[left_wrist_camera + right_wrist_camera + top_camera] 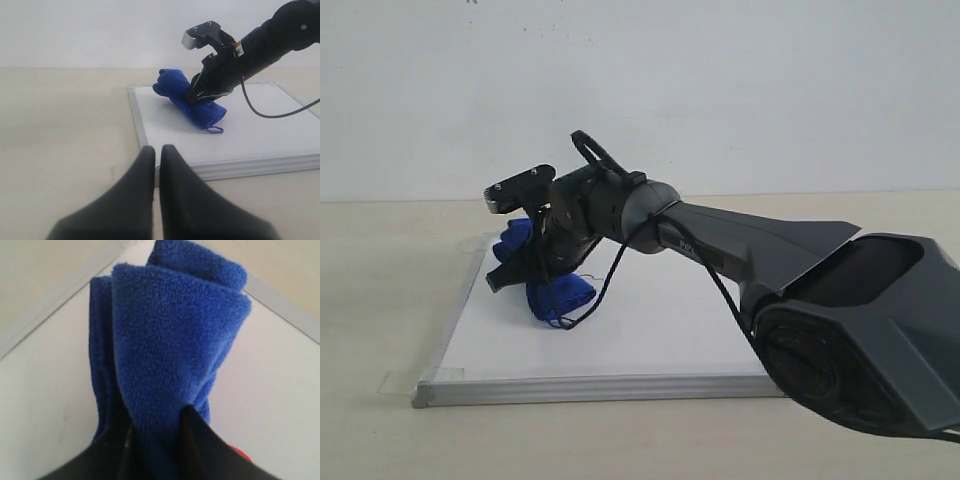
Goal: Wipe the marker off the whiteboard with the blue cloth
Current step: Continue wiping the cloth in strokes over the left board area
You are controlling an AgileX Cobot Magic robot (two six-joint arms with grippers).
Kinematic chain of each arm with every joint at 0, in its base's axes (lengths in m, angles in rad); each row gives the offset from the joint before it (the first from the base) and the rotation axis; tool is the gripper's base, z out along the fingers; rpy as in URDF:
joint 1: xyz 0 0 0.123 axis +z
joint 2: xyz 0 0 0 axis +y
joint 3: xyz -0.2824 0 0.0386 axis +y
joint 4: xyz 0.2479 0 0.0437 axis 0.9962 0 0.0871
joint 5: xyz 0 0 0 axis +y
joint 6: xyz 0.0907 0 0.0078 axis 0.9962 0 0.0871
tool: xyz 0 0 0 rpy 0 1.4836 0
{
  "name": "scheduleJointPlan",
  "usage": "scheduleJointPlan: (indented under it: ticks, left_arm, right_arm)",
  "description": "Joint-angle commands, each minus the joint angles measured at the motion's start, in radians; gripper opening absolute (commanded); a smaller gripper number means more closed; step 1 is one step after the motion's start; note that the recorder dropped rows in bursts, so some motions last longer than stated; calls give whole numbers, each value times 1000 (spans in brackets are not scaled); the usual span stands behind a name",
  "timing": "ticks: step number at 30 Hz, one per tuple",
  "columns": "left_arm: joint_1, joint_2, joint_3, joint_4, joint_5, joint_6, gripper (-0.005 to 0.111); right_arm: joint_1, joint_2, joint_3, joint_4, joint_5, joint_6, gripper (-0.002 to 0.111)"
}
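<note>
I can see a red mark [591, 277] on the whiteboard beside the blue cloth, so next my right gripper wipes the cloth back over the mark toward the whiteboard's middle.
The whiteboard [650, 335] lies flat on the table, white with a silver frame. My right gripper [525, 268] reaches across to its far left part and is shut on the blue cloth [560, 298], which hangs bunched from the fingers down onto the board. Up close, the cloth [175, 335] fills the gap between both fingertips over the white surface [40, 390]. A bit of red marker line shows on the board beside the cloth, next to one finger. My left gripper [156, 149] is shut and empty, just off the board's near corner.
The board [260, 135] rests on a beige table [380, 290] before a white wall. Clear tape tabs [405, 380] hold its corners. A black cable [610, 285] loops from the right arm down close to the board. The right arm's bulky base [860, 330] fills the near right.
</note>
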Motion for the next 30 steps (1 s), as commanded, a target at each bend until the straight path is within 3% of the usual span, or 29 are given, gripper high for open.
scheduleJointPlan:
  ticks: [1,11,14,20,25,30]
  left_arm:
    - [1,-3,4,-1,-3,5,4]
    - [1,-3,4,-1,-3,5,4]
    - [1,-3,4,-1,-3,5,4]
    - [1,-3,4,-1,-3,5,4]
    - [1,-3,4,-1,-3,5,4]
    - [1,-3,4,-1,-3,5,4]
  right_arm:
    - [-2,-2,4,-208,109,132,0]
    - [-4,-2,4,-492,340,261,0]
    - [-4,-2,4,-458,298,261,0]
    - [3,-2,4,-275,36,216,0]
    - [29,-2,4,-250,-127,214,0]
    - [28,-2,4,-367,7,249,0]
